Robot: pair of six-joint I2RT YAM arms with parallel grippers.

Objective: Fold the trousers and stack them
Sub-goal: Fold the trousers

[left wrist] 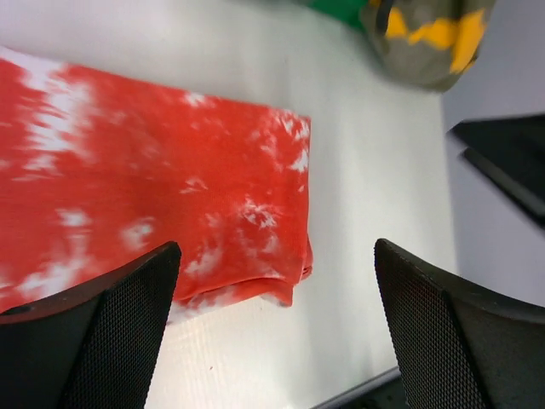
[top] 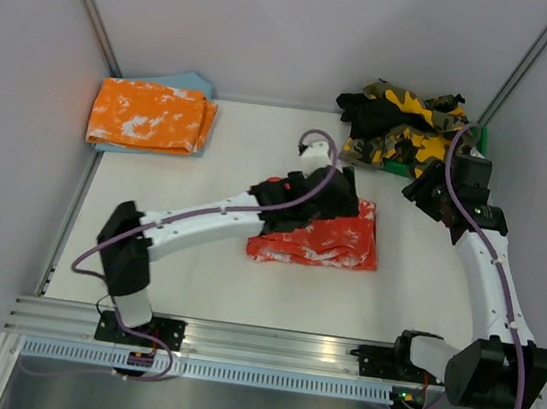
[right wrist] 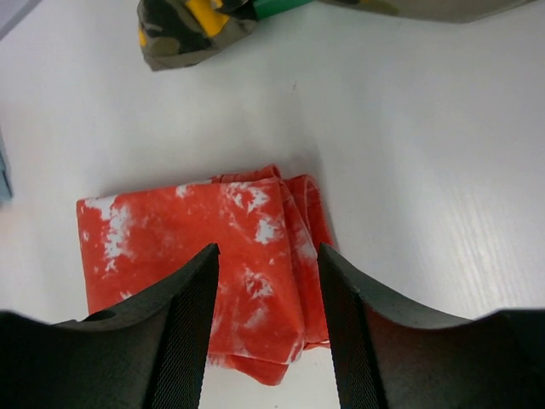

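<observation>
The lower layer sticks out (top: 373, 236) beyond the top layer of the red trousers, so the robot's right gripper should grip the top layer's near corner (top: 358, 247) and pull it over before stacking.
The red trousers with white splotches (top: 324, 241) lie folded into a flat rectangle in the middle of the table. My left gripper (top: 340, 195) hovers over their far edge. In the left wrist view it (left wrist: 277, 332) is open and empty, with the trousers' folded corner (left wrist: 281, 273) between and below the fingers (left wrist: 102, 341). My right gripper (top: 427, 189) is off to the right of the trousers, raised. In the right wrist view it (right wrist: 268, 324) is open and empty, and the folded trousers (right wrist: 213, 256) show beneath it.
A folded orange-and-white pair (top: 149, 116) lies on a light blue cloth (top: 191, 83) at the back left. A heap of yellow-green camouflage and black trousers (top: 405, 121) sits over a green bin (top: 399, 167) at the back right. Walls enclose the table.
</observation>
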